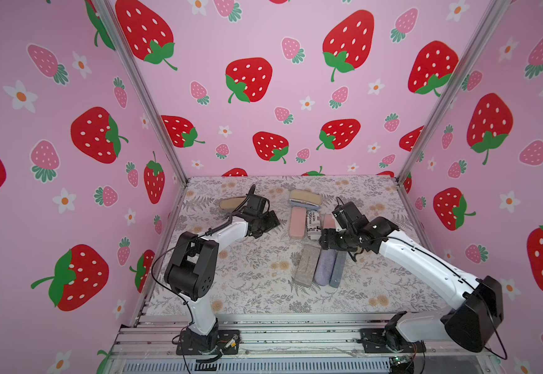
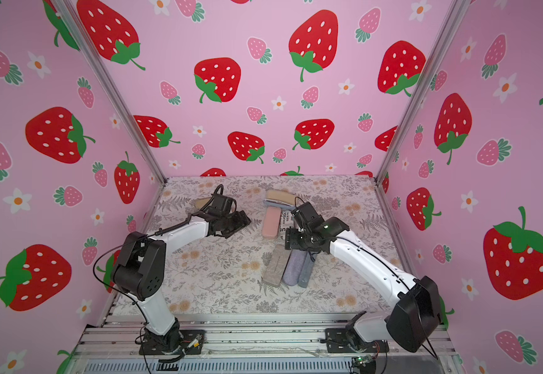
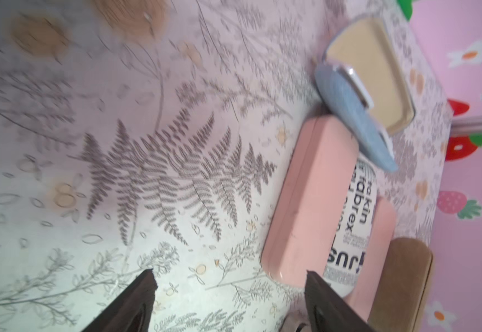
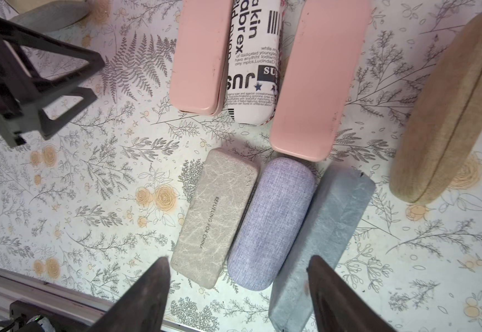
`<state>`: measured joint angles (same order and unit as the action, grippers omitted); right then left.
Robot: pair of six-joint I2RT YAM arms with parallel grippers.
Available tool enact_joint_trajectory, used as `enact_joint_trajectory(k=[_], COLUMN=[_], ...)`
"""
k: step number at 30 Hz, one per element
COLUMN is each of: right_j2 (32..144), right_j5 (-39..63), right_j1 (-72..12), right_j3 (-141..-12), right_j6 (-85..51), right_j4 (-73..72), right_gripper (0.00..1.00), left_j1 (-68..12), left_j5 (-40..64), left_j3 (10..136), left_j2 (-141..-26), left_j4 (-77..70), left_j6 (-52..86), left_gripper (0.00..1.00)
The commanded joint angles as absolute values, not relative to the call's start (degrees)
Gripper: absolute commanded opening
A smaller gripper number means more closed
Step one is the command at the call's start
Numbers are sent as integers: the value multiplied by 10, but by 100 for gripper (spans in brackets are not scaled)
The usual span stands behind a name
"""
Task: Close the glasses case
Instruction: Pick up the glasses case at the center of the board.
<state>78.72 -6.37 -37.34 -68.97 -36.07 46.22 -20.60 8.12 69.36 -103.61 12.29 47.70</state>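
A glasses case lies open (image 1: 230, 203) behind the robot's left gripper, a long way from its right gripper, so the left gripper should first bring it next to the marbled beige case.
An open glasses case (image 1: 305, 198) (image 2: 280, 198) lies near the back of the table, blue outside with a beige lining; the left wrist view shows its lid (image 3: 369, 83) folded back. My left gripper (image 1: 271, 220) (image 2: 243, 221) (image 3: 231, 277) is open over bare cloth, to the left of a pink case (image 3: 306, 201), holding nothing. My right gripper (image 1: 323, 239) (image 2: 288, 241) (image 4: 238, 261) is open too, hovering above a row of three shut cases with nothing between its fingers. Both grippers are apart from the open cases.
Shut cases lie around: two pink ones (image 4: 199, 57) (image 4: 317, 77) flanking a newsprint one (image 4: 252, 63), then marbled beige (image 4: 214, 215), lavender (image 4: 271, 224) and grey (image 4: 326, 238). A tan fabric case (image 4: 449, 109) sits under the right arm, an open grey one with a beige lining (image 1: 231, 203) behind the left gripper.
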Motion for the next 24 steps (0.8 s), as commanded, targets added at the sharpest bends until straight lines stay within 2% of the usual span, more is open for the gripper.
enact_joint_trajectory(k=[1, 10, 24], right_j2=[776, 790, 836], right_j5=[-40, -21, 11], right_j1=[-354, -317, -301], right_j3=[-708, -739, -753], right_j6=[-344, -320, -313], right_j4=[486, 512, 505], right_gripper=[77, 77, 77], left_j1=[-181, -139, -84], left_j5=[44, 0, 7], left_j3=[718, 742, 733], left_j2=[-1053, -1085, -1095], left_j4=[126, 92, 45], left_j6=[520, 577, 594], left_gripper=[81, 80, 80])
